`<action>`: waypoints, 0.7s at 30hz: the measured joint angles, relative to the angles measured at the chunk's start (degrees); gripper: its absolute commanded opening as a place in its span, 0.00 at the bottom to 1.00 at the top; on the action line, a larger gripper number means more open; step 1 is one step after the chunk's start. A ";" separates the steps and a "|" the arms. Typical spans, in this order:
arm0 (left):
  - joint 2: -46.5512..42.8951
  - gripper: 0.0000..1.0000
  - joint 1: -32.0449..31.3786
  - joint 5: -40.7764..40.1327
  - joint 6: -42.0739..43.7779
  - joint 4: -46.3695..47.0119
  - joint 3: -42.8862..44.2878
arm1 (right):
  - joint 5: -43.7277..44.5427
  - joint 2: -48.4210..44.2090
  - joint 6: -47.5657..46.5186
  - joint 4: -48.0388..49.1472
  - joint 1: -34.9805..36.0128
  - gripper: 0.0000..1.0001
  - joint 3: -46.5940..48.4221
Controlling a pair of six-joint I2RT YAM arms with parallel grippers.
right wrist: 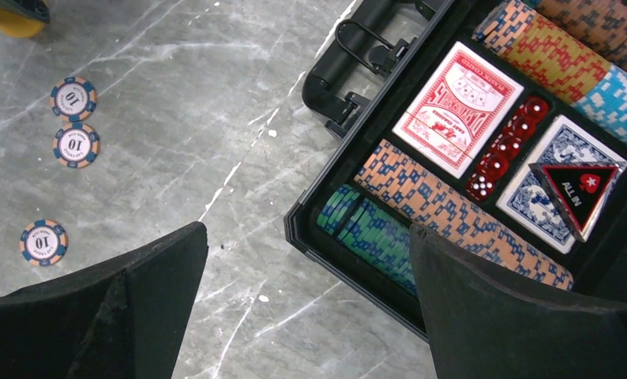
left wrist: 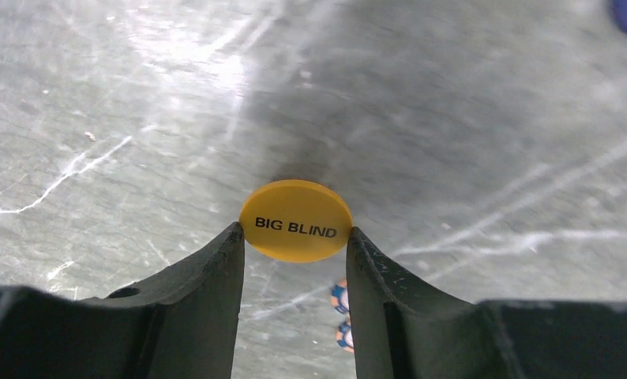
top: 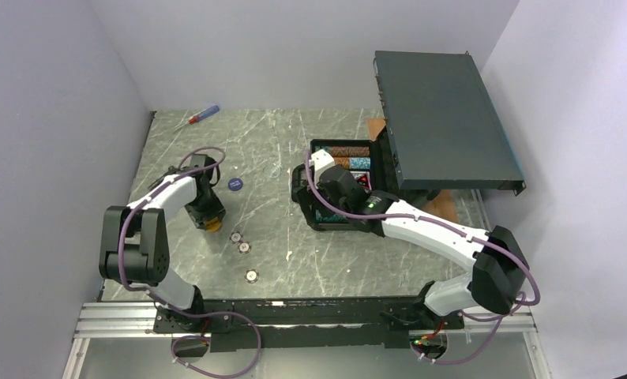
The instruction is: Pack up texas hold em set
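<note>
The yellow BIG BLIND button [left wrist: 295, 221] is face up and the red deck's top [right wrist: 458, 109] is clear, so my left gripper should go to the deck next and let go there.
The texas hold em case [top: 317, 144] lies open right of centre, partly under my right arm. In the right wrist view its rim [right wrist: 326, 237] frames rows of striped chips [right wrist: 452, 209], a red deck [right wrist: 456, 106], a blue deck [right wrist: 547, 178], red dice [right wrist: 508, 146] and a triangular button [right wrist: 579, 185]. My right gripper [right wrist: 306, 237] is open and empty over the case's near corner; it also shows in the top view [top: 302, 189]. My left gripper [left wrist: 294, 230] is shut on a yellow BIG BLIND button [left wrist: 296, 219]. Three loose chips [top: 244, 247] and a blue button [top: 235, 183] lie on the table.
A large flat dark rack box [top: 444, 118] leans over the case's far right side. A red-and-blue screwdriver [top: 202, 115] lies at the back left. The loose chips [right wrist: 76, 145] sit left of the case. Walls close in the left, back and right.
</note>
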 measured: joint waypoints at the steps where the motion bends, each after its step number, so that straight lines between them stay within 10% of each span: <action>1: -0.46 0.46 -1.29 -0.50 0.52 -0.24 0.57 | 0.17 -0.42 0.00 0.09 -0.07 1.00 -0.39; 13: -4.98 0.44 -21.73 0.61 9.66 6.19 11.93 | 3.37 -17.40 0.20 3.80 -0.35 1.00 -6.10; 21: 8.92 0.44 -31.69 5.60 16.98 11.19 30.14 | 5.07 -29.90 -0.04 5.77 -0.46 1.00 -6.32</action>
